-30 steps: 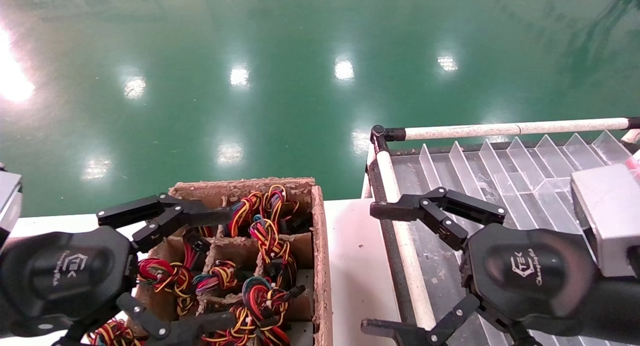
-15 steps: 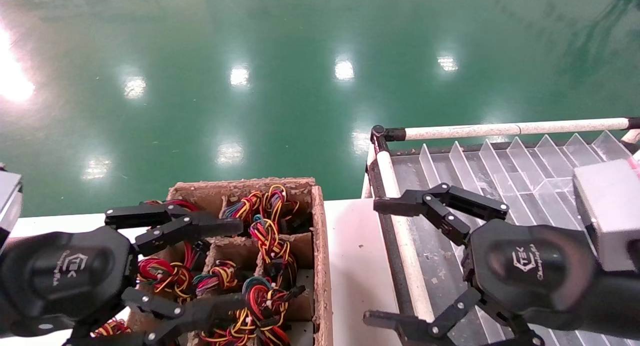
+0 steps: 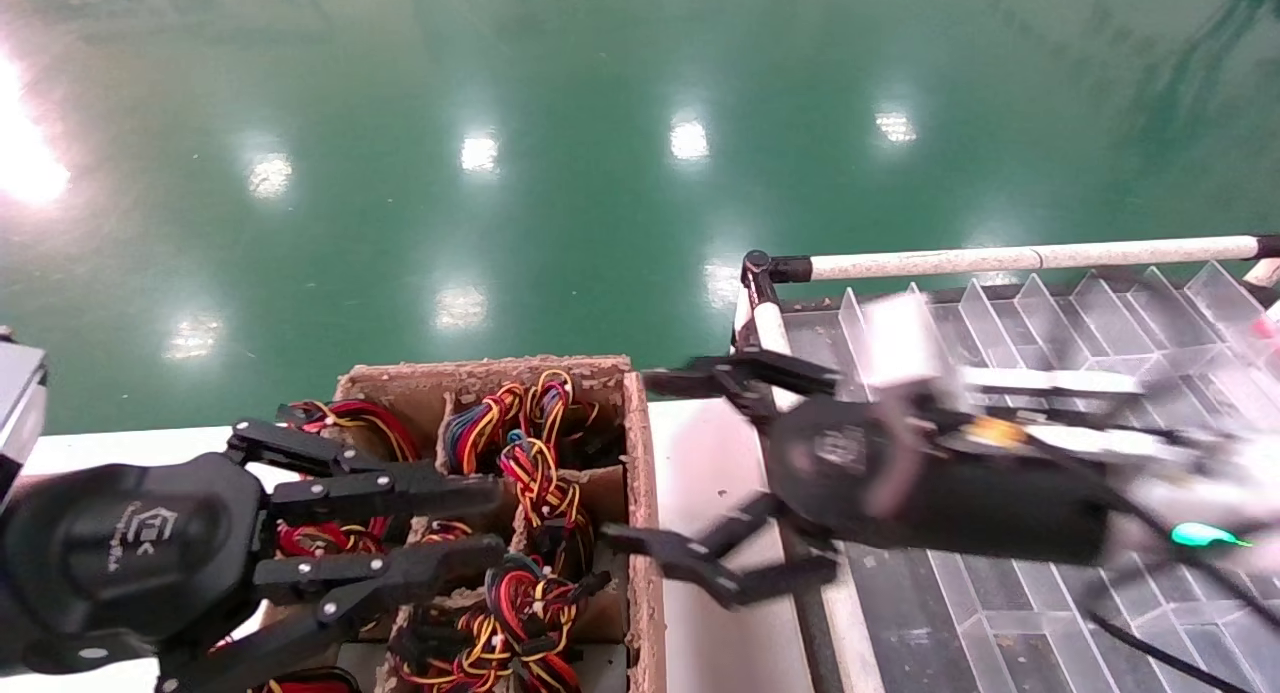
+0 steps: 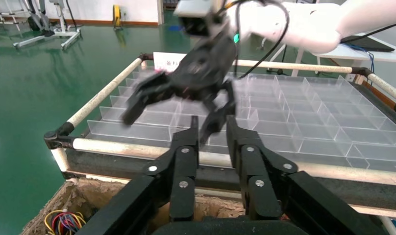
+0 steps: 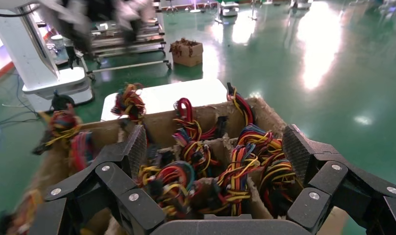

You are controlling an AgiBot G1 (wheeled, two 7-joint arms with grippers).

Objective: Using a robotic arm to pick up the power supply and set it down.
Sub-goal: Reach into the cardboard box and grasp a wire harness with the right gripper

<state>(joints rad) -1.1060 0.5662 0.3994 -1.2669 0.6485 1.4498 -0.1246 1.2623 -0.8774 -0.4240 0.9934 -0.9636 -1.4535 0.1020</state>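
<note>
I should use my right gripper to grip the bundle's top point(image 3: 518, 448) and lift out the power supply, as the wire bundle point(image 3: 546, 491) stands past my left gripper's empty fingers, toward the tray.
Several twisted bundles of red, yellow, orange and black wires point(image 3: 535, 473) stick up from the compartments of a brown cardboard box point(image 3: 640, 493). These belong to the power supply units, whose grey bodies are hidden down in the box. My left gripper point(image 3: 497, 521) lies over the box's near left part. Its fingers are drawn almost together with only a narrow gap and nothing between them point(image 4: 213, 125). My right gripper point(image 3: 630, 458), blurred, is open at the box's right wall. In the right wrist view its wide jaws point(image 5: 215, 147) frame the wire bundles point(image 5: 240, 166).
A tray of clear plastic dividers point(image 3: 1050, 313) with a white tube rail point(image 3: 1000, 261) stands to the right. The box sits on a white table point(image 3: 700, 453). Green floor lies beyond. A grey block point(image 3: 900, 338) rides on the right wrist.
My right gripper swung left from over the divider tray to the box's right wall, staying open. My left gripper's fingers closed from wide open to a narrow gap.
</note>
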